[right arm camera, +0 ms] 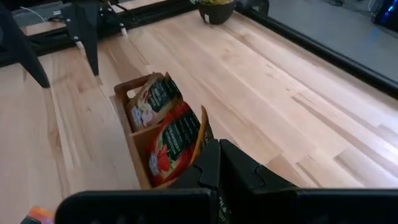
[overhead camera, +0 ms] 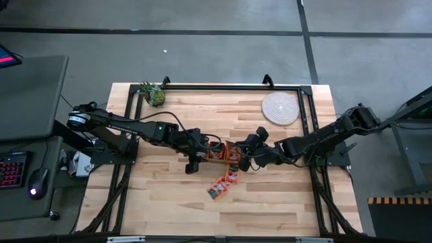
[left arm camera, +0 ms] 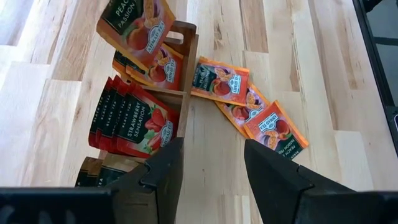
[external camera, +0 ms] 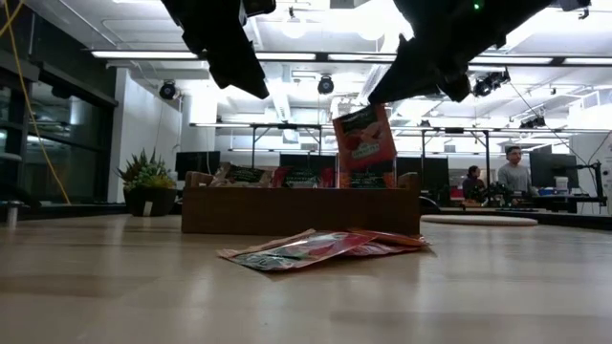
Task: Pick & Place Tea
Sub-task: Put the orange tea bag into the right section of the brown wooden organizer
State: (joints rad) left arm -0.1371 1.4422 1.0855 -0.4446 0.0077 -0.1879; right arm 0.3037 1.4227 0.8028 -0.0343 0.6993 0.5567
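Observation:
The peach sachet [external camera: 365,137] is hanging upright above the box's compartment of matching peach sachets [external camera: 369,180], so the robot's right gripper should keep lowering it until it sits inside, and then let go.
The tea is small orange-red sachets. Several stand in the long wooden box [overhead camera: 217,152] [external camera: 301,212] [left arm camera: 188,74] [right arm camera: 132,146] at the table's middle. Three more sachets [overhead camera: 223,184] [external camera: 316,248] [left arm camera: 249,106] lie flat on the table in front of the box. One peach sachet [external camera: 363,139] [left arm camera: 134,28] hangs over the box's right end, with my right gripper [overhead camera: 237,159] [external camera: 390,94] [right arm camera: 217,165] shut on it. My left gripper [overhead camera: 192,163] [left arm camera: 211,168] hovers open over the box's left end and touches nothing. My right gripper pinches the sachet's upper corner [external camera: 384,110] between its two shut fingers. The fingers slant down from the table's right side. The sachet hangs upright below them, its lower edge [external camera: 365,183] at the box's top rim. I cannot tell whether it touches the box.
A round pale woven mat [overhead camera: 280,108] [external camera: 478,220] lies at the far right. A small potted plant [overhead camera: 153,93] [external camera: 148,186] stands at the far left. A black frame rail [overhead camera: 216,88] borders the far edge. People sit in the room behind [external camera: 516,172].

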